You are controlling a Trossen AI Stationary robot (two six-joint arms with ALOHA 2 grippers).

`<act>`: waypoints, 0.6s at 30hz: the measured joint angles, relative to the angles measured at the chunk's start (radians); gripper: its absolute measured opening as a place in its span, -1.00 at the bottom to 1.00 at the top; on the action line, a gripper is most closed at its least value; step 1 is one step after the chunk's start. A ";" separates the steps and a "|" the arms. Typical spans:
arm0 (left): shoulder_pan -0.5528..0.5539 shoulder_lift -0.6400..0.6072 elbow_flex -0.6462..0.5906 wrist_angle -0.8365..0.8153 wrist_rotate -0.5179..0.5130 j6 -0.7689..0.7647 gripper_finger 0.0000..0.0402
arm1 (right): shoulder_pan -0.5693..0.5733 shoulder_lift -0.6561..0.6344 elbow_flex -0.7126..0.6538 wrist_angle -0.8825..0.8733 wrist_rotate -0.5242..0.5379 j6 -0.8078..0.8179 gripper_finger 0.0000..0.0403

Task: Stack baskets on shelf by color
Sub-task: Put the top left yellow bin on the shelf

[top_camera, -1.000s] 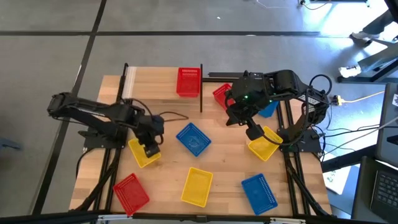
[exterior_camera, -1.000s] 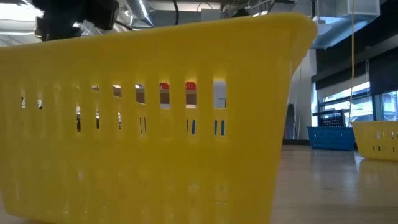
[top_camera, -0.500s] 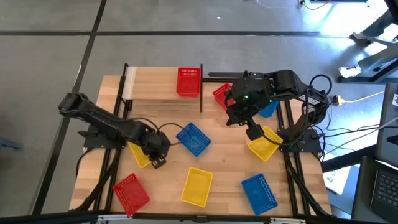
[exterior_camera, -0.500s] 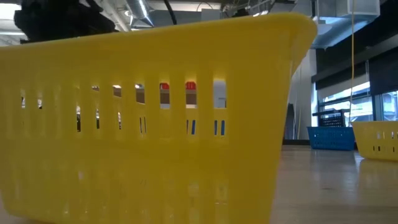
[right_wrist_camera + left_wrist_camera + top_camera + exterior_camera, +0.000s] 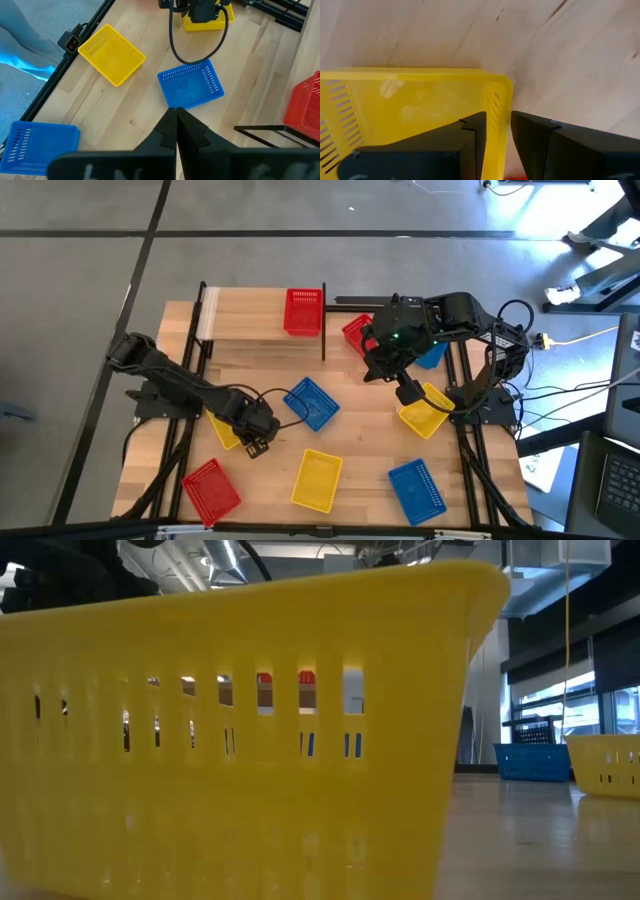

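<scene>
The robot's left gripper straddles one side of the yellow basket near a corner, so I expect the yellow basket to tip and hang crooked when the robot lifts it.
My left gripper points down over a yellow basket that sits on the table at left. Its fingers are apart, on either side of one basket wall near a corner. My right gripper is shut and empty, held high over the table's right half. On the shelf one red basket stands at the right end. Loose on the table lie a blue basket, a yellow one, a red one, another blue and another yellow. My left gripper stands astride the yellow basket's wall close to a corner, with one finger inside the basket and the other outside. The fingers come from above, pointing down. Whether they touch the wall I cannot tell. The basket rests flat on the table.
A red basket and a blue one lie partly under the right arm. In the low view a yellow basket fills most of the picture. Bare wood lies between the shelf and the loose baskets.
My left gripper has come down and moved toward the table's near edge and a little to the right, from over the yellow basket's middle to its corner. The basket has stayed where it was. The right arm has kept still.
</scene>
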 joint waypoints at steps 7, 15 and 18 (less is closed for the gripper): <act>-0.002 0.000 0.000 0.000 -0.044 -0.007 -0.60 | 0.000 0.000 0.000 0.000 0.000 -0.004 -1.00; -0.028 0.066 -0.001 0.010 -0.086 -0.027 -0.60 | 0.000 0.000 0.000 0.000 0.001 -0.004 -1.00; -0.035 0.117 -0.001 0.012 -0.075 -0.027 -0.60 | 0.000 0.000 0.000 0.000 0.001 -0.004 -1.00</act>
